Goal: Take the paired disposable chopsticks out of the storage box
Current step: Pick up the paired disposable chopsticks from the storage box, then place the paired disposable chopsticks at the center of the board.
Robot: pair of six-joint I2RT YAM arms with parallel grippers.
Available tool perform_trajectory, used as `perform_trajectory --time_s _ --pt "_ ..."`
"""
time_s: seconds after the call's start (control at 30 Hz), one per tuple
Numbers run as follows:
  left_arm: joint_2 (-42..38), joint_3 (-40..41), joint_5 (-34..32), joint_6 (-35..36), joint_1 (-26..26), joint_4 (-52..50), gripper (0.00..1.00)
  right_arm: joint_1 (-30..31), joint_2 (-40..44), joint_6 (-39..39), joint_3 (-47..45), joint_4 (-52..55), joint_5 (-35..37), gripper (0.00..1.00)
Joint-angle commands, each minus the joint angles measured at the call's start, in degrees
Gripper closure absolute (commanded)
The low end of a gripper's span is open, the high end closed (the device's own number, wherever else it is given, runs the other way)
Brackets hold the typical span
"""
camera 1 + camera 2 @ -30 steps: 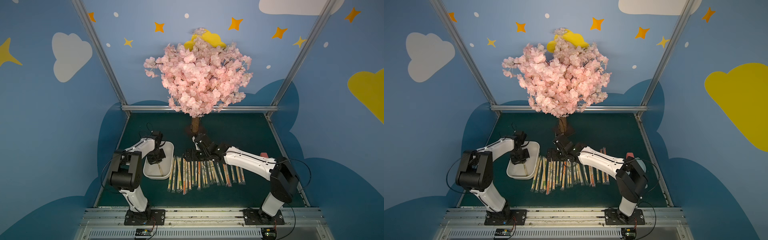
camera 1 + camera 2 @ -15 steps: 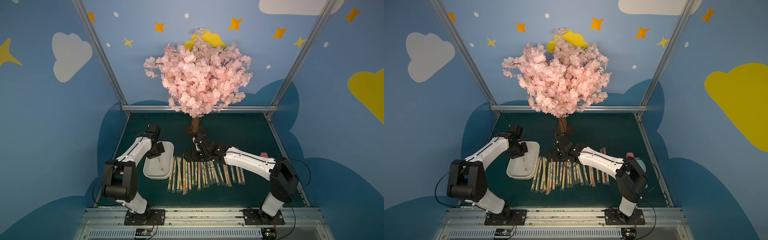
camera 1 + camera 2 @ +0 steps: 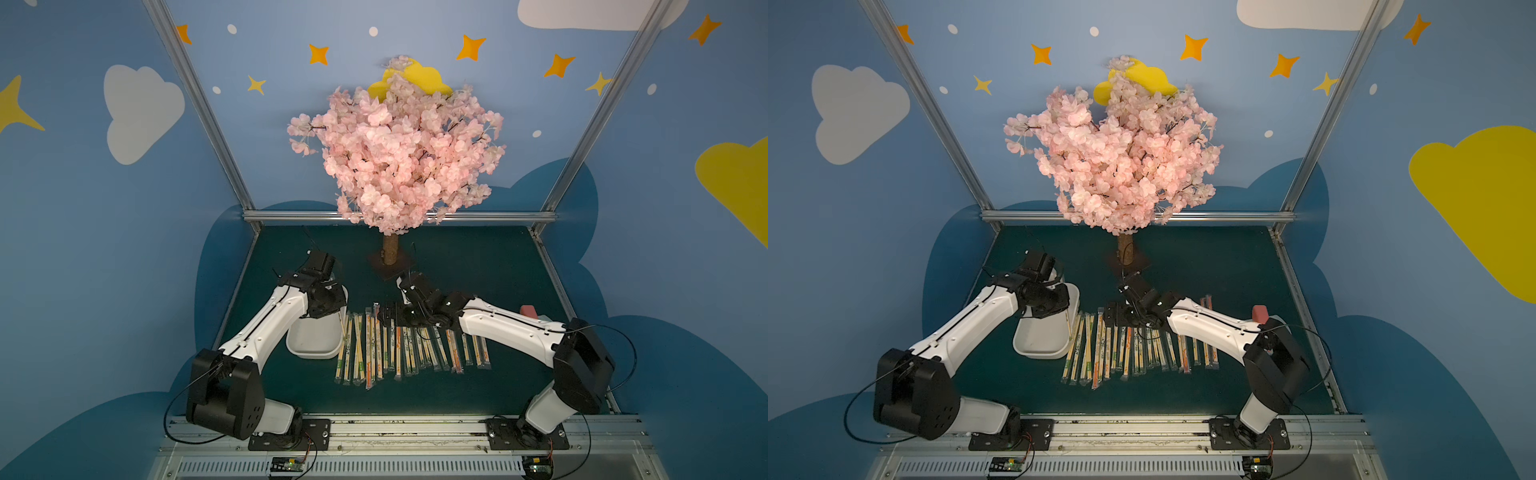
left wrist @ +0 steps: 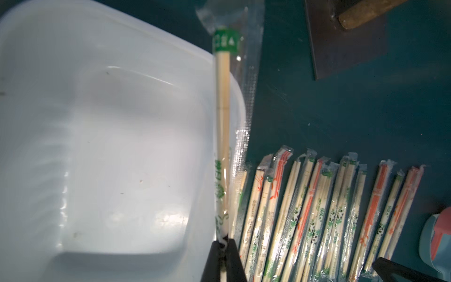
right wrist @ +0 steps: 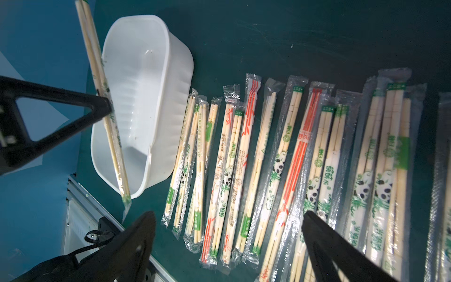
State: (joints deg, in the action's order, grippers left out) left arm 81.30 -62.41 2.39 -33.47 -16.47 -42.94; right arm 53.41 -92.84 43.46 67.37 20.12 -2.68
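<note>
My left gripper should carry on to the gap in the row [image 4: 369,188] and let go there, as the held pair [image 4: 223,103] is clear of the box's rim and that gap is open.
The white storage box [image 3: 311,347] [image 3: 1040,338] stands on the green mat at the left; I see nothing lying inside it [image 4: 109,158] [image 5: 146,73]. My left gripper [image 4: 223,246] [image 3: 332,301] is shut on the middle of a green-marked pair of the disposable chopsticks [image 4: 222,117] [image 5: 107,122], held slanted above the box's right side. Several more sleeved pairs [image 3: 407,345] [image 3: 1133,349] [image 5: 280,158] lie in a row on the mat beside the box. Over the far ends of that row my right gripper [image 5: 229,232] [image 3: 390,318] hovers open, holding nothing.
A pink blossom tree [image 3: 395,158] stands on a dark base plate [image 4: 341,48] behind the row. A light-blue item with a pink top [image 3: 530,311] [image 4: 436,234] sits at the right end of the row. Metal rails line the mat's front edge.
My left gripper has risen out of the box and shifted toward its right rim with the chopstick pair in it. The right arm has moved a little to the right.
</note>
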Motion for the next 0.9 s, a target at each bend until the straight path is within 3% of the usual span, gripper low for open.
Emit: perform_trajectory --time_s 0.0,0.27,0.53,0.87 --pt "-0.24 0.8 0.91 -3.95 -3.95 2.95 0.97 -0.58 3.35 0.39 -2.09 -0.51 0.91 0.03" --pt "4.71 0.25 0.05 -9.55 -14.83 10.02 0.97 -2.53 9.12 2.46 -8.96 -0.43 1.51 0.03" --pt "15.63 -6.5 1.51 -13.32 -23.36 16.63 0.97 -7.1 19.65 1.7 -16.31 1.84 7.8 0.03" --pt "31.45 -19.6 6.97 -18.22 -29.57 22.97 0.97 -20.17 30.32 0.42 -21.07 9.47 4.68 0.03"
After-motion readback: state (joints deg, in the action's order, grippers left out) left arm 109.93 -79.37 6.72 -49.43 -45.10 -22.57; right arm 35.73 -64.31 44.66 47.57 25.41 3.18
